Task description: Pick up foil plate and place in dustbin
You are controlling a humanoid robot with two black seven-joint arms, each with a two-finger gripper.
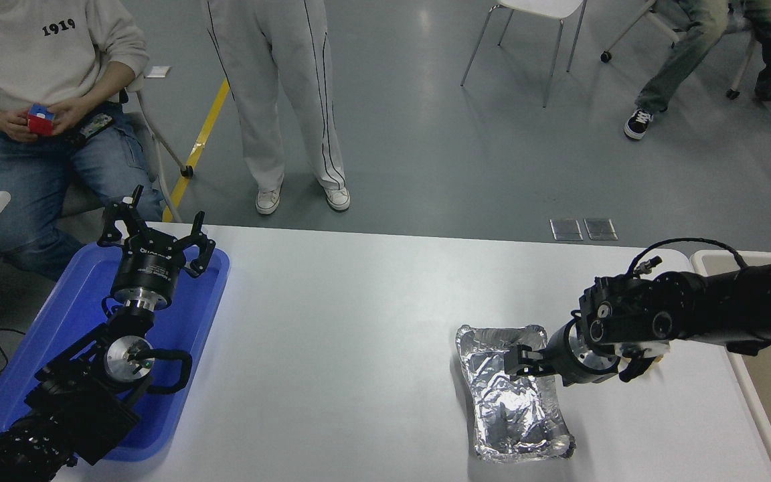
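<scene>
Crinkled walls [466,361] are standing up around the flat base of the foil plate [512,410]. The plate will keep its open tray shape when I lift it by one rim.
The foil plate [511,395], a shiny crinkled silver tray, lies on the white table right of centre, its long side running away from me. My right gripper [523,362] reaches in low from the right and sits at the plate's far right rim, open, with one finger over the inside of the plate. The dustbin [757,418], cream-rimmed with a tan inside, stands against the table's right edge, partly behind the right arm. My left gripper [156,234] is parked open above the blue tray at the lower left.
A flat blue tray [205,314] lies under the left arm. A small tan scrap [657,359] peeks out beneath the right wrist. One person sits at the far left with a puzzle cube [40,119], another stands beyond the table, and a chair [533,27] stands further back.
</scene>
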